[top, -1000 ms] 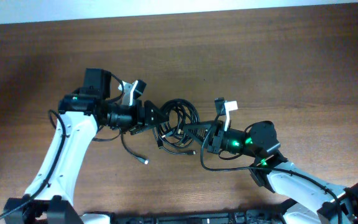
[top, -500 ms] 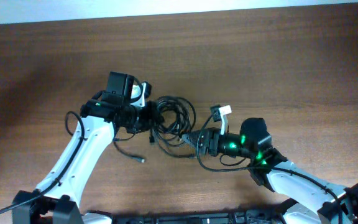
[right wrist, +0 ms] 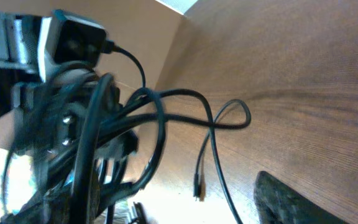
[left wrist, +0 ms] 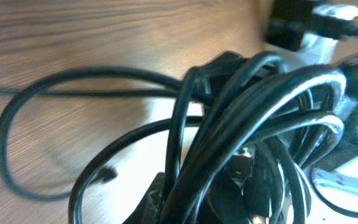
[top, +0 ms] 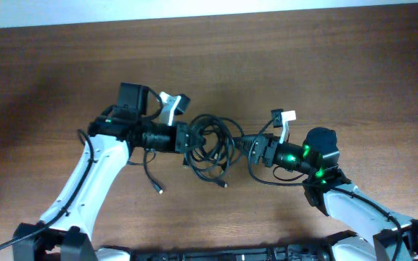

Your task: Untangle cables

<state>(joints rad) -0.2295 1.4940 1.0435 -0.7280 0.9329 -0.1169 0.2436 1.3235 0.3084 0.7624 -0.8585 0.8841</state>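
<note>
I can see the coil's loops (top: 210, 149) bunched up in my left gripper and one loop reaching my right gripper, so my right gripper should pinch that loop (top: 234, 126) while my left gripper pulls away.
The cables (top: 210, 145) are a tangled coil of thin black cords held above the table between my two arms. My left gripper (top: 185, 138) is shut on the coil's left side. In the left wrist view the looped cables (left wrist: 241, 124) fill the frame and the left gripper (left wrist: 229, 208) clamps them at the bottom edge. My right gripper (top: 247, 145) stands open at the coil's right side. In the right wrist view the cables (right wrist: 98, 137) bunch by the left jaw. One thin strand with a plug end (right wrist: 197, 184) hangs between the spread fingers (right wrist: 297, 202).
Two loose cord ends trail toward the front edge, one at the left (top: 158, 190) and one under the coil (top: 223, 185). Thicker black robot wiring (top: 267, 177) loops beneath my right arm. The left arm's camera block (right wrist: 73, 37) faces the right wrist view.
My left gripper has closed on the coil's left side. My right gripper has opened, let go and drawn back to the right. The coil has shifted slightly right.
</note>
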